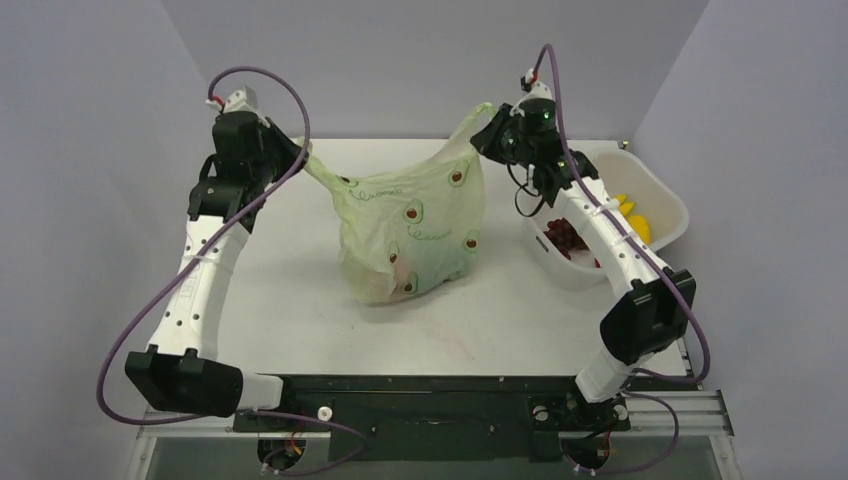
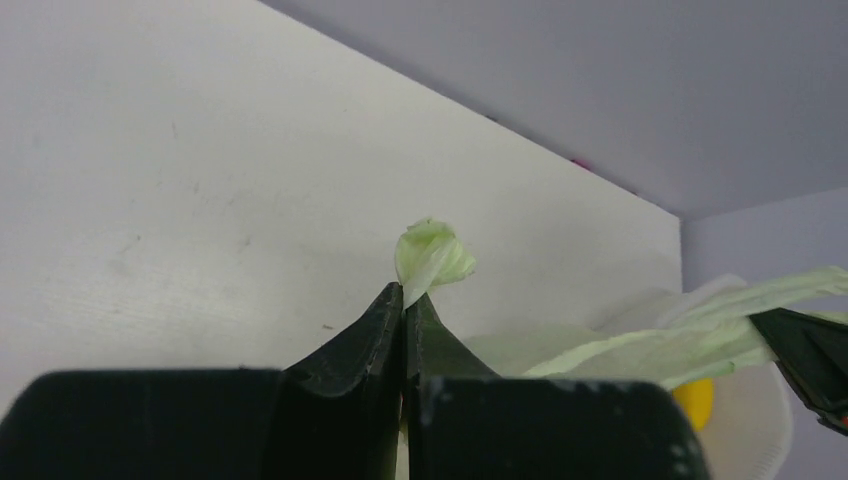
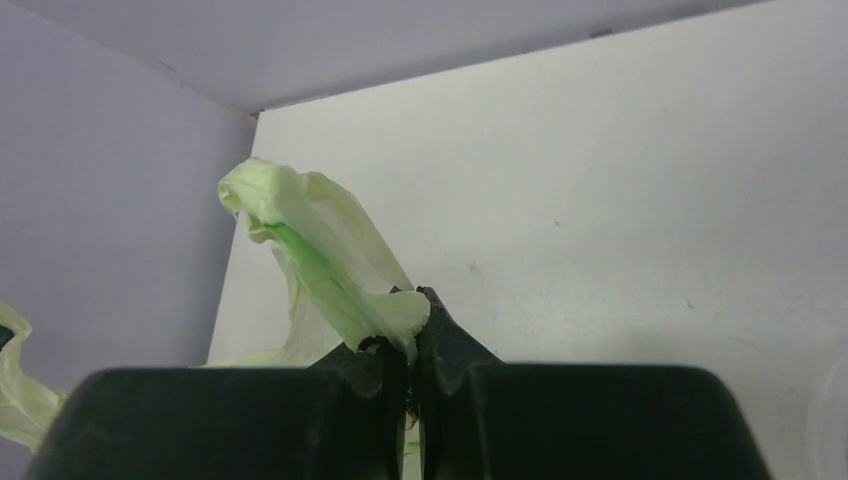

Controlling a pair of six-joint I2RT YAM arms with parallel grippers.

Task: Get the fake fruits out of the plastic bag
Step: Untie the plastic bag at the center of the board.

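Note:
My grippers are both holding the bag's handles above the reddish shape inside (image 1: 412, 281). Next, I lower the bag and free my right gripper so it can lift the bag's side (image 1: 474, 208).
The pale green plastic bag (image 1: 415, 225) hangs stretched between both grippers above the table, its bottom resting near the table's middle. My left gripper (image 1: 300, 158) is shut on the bag's left handle; a tuft of bag (image 2: 432, 255) sticks out past its tips (image 2: 404, 300). My right gripper (image 1: 490, 122) is shut on the right handle, and a crumpled fold of bag (image 3: 320, 240) pokes out past its tips (image 3: 412, 310). The fake fruits are hidden inside the bag; a faint reddish shape shows through the lower part (image 1: 393, 258).
A white plastic basket (image 1: 668, 205) stands at the right, under my right arm, with yellow bananas (image 1: 632, 215) and a dark red bunch (image 1: 566, 238) in it. Grey walls close the back and sides.

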